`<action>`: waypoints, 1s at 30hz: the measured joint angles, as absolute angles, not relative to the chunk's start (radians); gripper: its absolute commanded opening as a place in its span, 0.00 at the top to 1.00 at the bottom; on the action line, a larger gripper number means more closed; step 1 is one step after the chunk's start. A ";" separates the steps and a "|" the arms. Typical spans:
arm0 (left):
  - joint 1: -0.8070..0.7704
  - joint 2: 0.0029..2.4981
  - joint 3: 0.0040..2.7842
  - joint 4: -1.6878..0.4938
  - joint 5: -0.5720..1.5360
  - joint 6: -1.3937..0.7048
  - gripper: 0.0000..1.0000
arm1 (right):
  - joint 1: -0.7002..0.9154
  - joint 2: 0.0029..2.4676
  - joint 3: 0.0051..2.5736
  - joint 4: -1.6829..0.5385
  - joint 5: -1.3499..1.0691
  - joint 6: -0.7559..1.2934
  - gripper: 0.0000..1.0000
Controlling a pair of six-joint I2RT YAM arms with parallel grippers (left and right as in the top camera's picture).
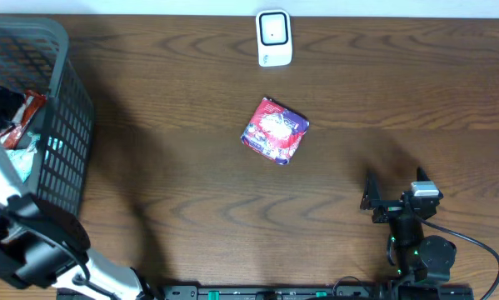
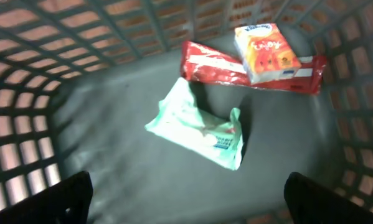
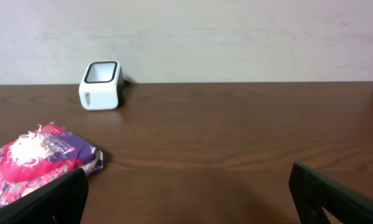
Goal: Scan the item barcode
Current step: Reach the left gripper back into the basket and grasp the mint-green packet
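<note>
The mint-green packet (image 2: pixel 197 129) is lying clear of the red packet, so my left gripper should go on down until its fingers close on the mint-green packet's raised end (image 2: pixel 235 124).
A purple-and-red snack packet (image 1: pixel 274 130) lies flat mid-table, also at the left edge of the right wrist view (image 3: pixel 37 163). The white barcode scanner (image 1: pixel 273 37) stands at the table's far edge, seen from the right wrist (image 3: pixel 101 84) too. My right gripper (image 1: pixel 395 187) rests low near the front right, open and empty (image 3: pixel 189 193), well right of the packet. My left gripper (image 2: pixel 186 196) hangs open inside the grey basket (image 1: pixel 62 125), above a mint-green packet (image 2: pixel 198 130), a red packet (image 2: pixel 236 68) and an orange-and-white packet (image 2: pixel 266 51), holding nothing.
The basket's lattice walls (image 2: pixel 24 93) surround the left gripper on all sides. The left arm (image 1: pixel 3 167) reaches over the basket's near rim. Bare wooden tabletop (image 1: pixel 174 192) lies between basket, packet and right arm.
</note>
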State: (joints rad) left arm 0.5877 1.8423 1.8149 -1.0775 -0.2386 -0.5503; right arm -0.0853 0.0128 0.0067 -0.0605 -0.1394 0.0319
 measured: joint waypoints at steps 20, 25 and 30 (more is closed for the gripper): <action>0.524 2.239 1.814 -0.927 -0.314 -0.382 0.05 | -0.085 0.013 0.007 -0.060 -0.139 0.032 0.01; 0.524 2.244 1.814 -0.938 -0.328 -0.368 0.70 | -0.085 0.013 0.007 -0.060 -0.139 0.032 0.01; 0.527 2.244 1.814 -0.979 -0.305 -0.358 0.93 | -0.085 0.013 0.007 -0.060 -0.139 0.032 0.01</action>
State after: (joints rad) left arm 0.5266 2.2444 1.8141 -0.9791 -0.3050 -0.3584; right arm -0.0853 0.0128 0.0067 -0.0605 -0.1390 0.0319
